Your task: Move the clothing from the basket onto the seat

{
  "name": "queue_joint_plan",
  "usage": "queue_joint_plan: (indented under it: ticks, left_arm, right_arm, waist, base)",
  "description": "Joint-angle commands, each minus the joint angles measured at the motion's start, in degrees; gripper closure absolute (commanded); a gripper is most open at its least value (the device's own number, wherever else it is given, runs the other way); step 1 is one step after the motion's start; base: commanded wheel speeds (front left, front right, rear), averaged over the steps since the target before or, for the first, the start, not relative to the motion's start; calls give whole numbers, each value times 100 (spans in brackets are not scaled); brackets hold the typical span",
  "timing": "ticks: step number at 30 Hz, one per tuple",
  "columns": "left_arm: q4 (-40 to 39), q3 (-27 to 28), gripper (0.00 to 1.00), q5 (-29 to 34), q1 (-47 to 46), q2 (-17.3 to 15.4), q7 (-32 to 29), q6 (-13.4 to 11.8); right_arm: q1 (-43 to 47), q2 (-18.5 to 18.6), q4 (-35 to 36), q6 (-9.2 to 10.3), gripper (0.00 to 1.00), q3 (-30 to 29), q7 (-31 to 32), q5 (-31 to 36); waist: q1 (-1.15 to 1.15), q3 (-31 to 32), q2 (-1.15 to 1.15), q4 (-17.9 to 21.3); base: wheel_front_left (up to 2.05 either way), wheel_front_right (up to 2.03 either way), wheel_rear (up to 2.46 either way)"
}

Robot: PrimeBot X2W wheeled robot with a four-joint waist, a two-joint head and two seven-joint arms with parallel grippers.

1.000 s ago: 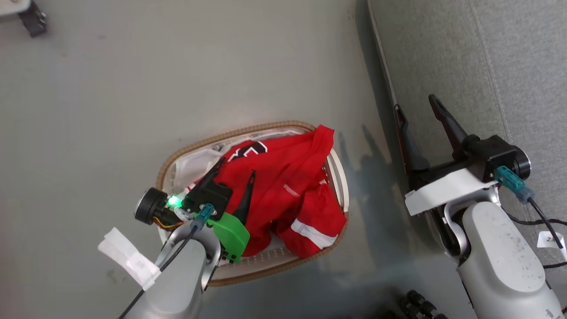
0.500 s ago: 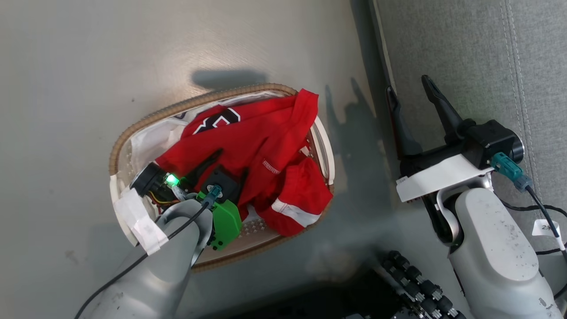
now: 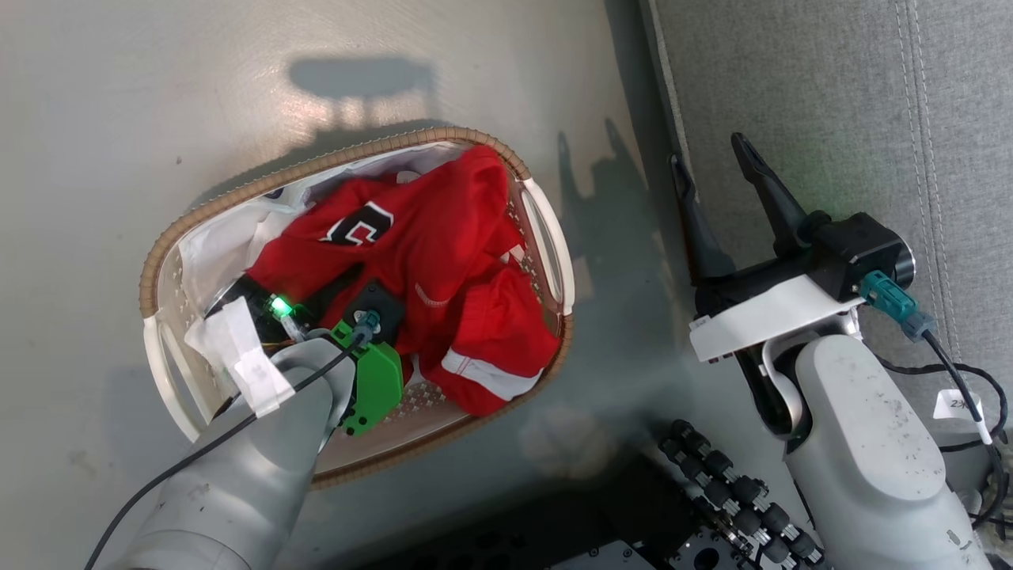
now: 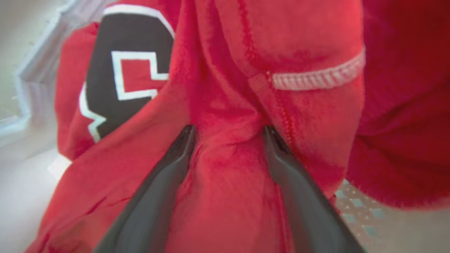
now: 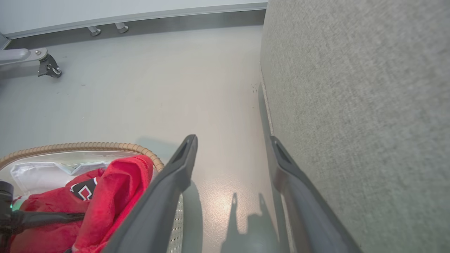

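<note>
The white-striped red piece will stay behind in the basket when the robot lifts the bunched fold of the emblem clothing, because that piece has its own edge next to the emblem clothing.
The white basket with a brown woven rim stands on the grey floor, left of the seat. Red clothing with a black-and-white emblem is heaped inside it. My left gripper is down in the basket, open. Its two dark fingers straddle a raised fold of the red clothing, pressing into the fabric on either side. My right gripper hangs open and empty over the front edge of the grey seat, apart from the basket.
A thin white plastic sheet lines the basket's left side under the clothing. My base with black rollers sits at the lower right. A wheeled leg and a wall skirting lie far across the floor.
The head camera has tilted, shifting the whole picture. My left gripper has sunk deeper into the basket, its fingers now partly buried in the red clothing. The right gripper stays open by the seat.
</note>
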State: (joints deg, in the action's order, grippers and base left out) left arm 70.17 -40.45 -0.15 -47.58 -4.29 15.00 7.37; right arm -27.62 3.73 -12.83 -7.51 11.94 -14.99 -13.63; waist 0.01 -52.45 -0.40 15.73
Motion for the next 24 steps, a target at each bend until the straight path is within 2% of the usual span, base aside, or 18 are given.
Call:
queue_joint_plan:
  ticks: [1, 2, 3, 9, 16, 24]
  left_arm:
    - [84, -77, 55, -70, -110, 21, -15, 16]
    - [126, -104, 55, -118, -139, 31, -14, 16]
    - [166, -134, 100, -167, -154, 41, -11, 17]
    - [97, -71, 100, -461, -94, 84, 19, -21]
    - [-927, 295, 100, -872, 461, 74, 22, -82]
    - [-1809, 535, 100, -925, 1191, 53, 23, -62]
  right_arm:
    - [-71, -8, -12, 4, 0, 25, -28, -3]
    - [-73, -13, -18, 4, 0, 31, -27, 3]
    - [-82, -18, -30, 4, 0, 37, -27, 4]
    - [-89, -24, -53, 4, 0, 10, -28, 13]
    - [31, 20, -139, 4, 0, 37, -27, 53]
    - [278, 89, -304, 4, 0, 119, -27, 21]
  waist:
    - [-1, -10, 40, 12]
    - [-1, -6, 40, 11]
    - [-1, 8, 40, 9]
    - [-1, 246, 40, -68]
    - [-1, 857, 40, -258]
    - [-1, 1747, 40, -539]
  base:
    - [0, 0, 0]
    - [0, 0, 0]
    - [0, 0, 0]
    - [0, 0, 0]
    - [0, 0, 0]
    - [0, 0, 0]
